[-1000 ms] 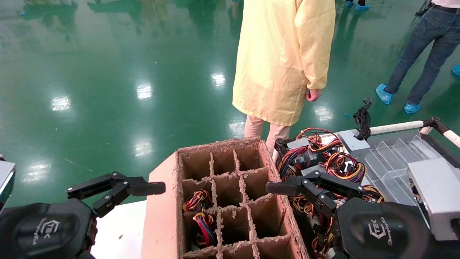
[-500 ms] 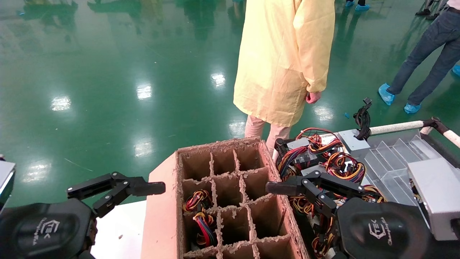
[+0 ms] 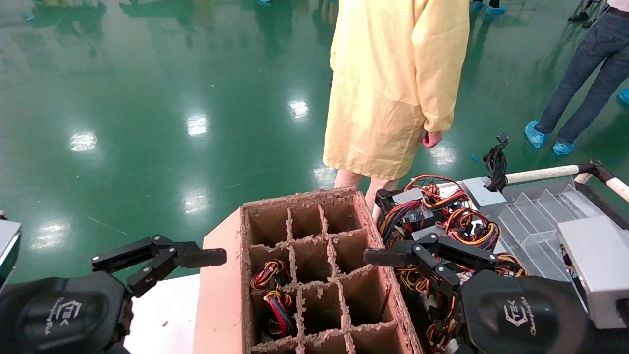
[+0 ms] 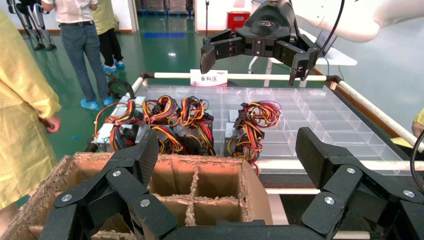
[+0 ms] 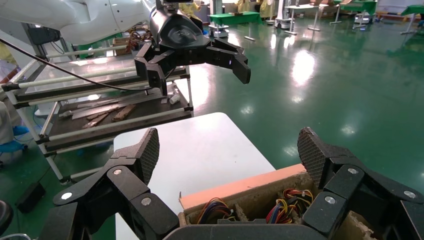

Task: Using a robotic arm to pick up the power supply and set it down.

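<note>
The wire bundle [image 3: 280,308] pokes up out of a deep box cell [image 3: 271,327], so I expect a hidden power supply to come up dangling below the wires when I lift.
Several power supplies [image 3: 437,216] lie on a clear divided tray [image 3: 540,221] on the right, with red, yellow and black wire bundles over them. They also show in the left wrist view [image 4: 170,125]. A silver-grey part of my right arm shows at the far right. More wire bundles [image 3: 275,290] stick out of two cells of the brown cardboard box [image 3: 221,295] in the middle. My left gripper [image 3: 196,260] [image 4: 228,150] hangs open and empty left of the box. My right gripper [image 3: 388,260] [image 5: 231,150] hangs open and empty over the box's right edge.
A person in a yellow coat [image 3: 393,83] stands just behind the box and tray. Another person in jeans [image 3: 585,73] is at the far right. The box rests on a white table [image 3: 167,309]. A metal rack [image 5: 100,115] stands beyond the table.
The person in the yellow coat has shifted slightly to the right. Both arms and the power supplies have stayed where they were.
</note>
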Available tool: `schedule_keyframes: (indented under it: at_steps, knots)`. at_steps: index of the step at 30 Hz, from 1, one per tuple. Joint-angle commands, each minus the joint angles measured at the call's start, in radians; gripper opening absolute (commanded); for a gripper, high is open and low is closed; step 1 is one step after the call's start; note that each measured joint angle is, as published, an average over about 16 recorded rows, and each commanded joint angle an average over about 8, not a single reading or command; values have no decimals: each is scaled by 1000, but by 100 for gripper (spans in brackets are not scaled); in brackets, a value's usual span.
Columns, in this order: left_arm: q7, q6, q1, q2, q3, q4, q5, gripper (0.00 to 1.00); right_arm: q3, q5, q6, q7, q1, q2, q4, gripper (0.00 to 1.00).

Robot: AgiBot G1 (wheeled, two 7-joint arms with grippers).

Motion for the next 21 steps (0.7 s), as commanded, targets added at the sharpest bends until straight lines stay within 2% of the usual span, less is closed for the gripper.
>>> schedule_keyframes:
  at_steps: [1, 5, 6, 21]
  knots:
    - [0, 0, 0, 0, 0, 0, 0, 54, 0, 0, 0, 0, 0, 0, 0, 100]
    - [0, 0, 0, 0, 0, 0, 0, 4, 0, 0, 0, 0, 0, 0, 0, 100]
    - [0, 0, 0, 0, 0, 0, 0, 0, 0, 0, 0, 0, 0, 0, 0, 100]
    - [0, 0, 0, 0, 0, 0, 0, 0, 0, 0, 0, 1, 0, 0, 0, 100]
